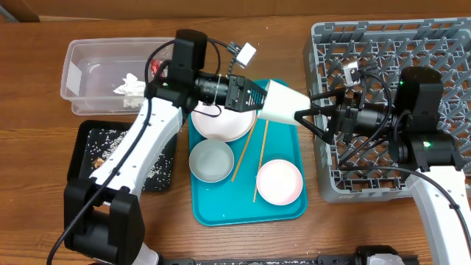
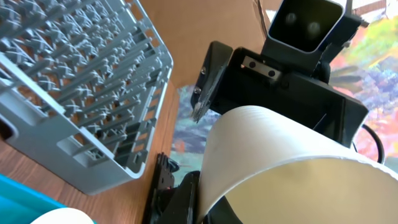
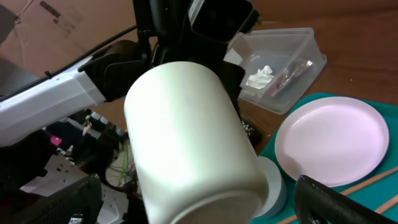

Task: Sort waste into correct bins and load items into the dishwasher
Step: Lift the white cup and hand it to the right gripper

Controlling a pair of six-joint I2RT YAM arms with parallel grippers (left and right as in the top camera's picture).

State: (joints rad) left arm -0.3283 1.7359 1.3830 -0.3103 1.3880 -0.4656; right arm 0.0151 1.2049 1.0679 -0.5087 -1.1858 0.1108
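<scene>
The white cup's rim (image 1: 266, 102), held by my left gripper, must point down into the grey dish rack, so my right gripper should grasp the cup by its base (image 1: 302, 108).
The white cup (image 1: 283, 101) hangs sideways in the air between my two grippers, over the right edge of the teal tray. My left gripper (image 1: 254, 96) is shut on the cup's rim (image 2: 280, 143), with one jaw (image 2: 202, 193) inside the wall. My right gripper (image 1: 310, 112) is open, its fingers spread either side of the cup's base (image 3: 193, 137). The white plate (image 1: 221, 125), two bowls (image 1: 211, 160) (image 1: 280, 180) and two chopsticks (image 1: 244, 153) lie on the teal tray. The grey dish rack (image 1: 383, 51) stands at right.
The clear tub (image 1: 88, 66) at back left holds a white tissue (image 1: 131, 86) and a red wrapper (image 1: 156, 68). The black tray (image 1: 88, 147) in front of it holds scattered rice. The teal tray (image 1: 221, 213) sits between the black tray and the rack.
</scene>
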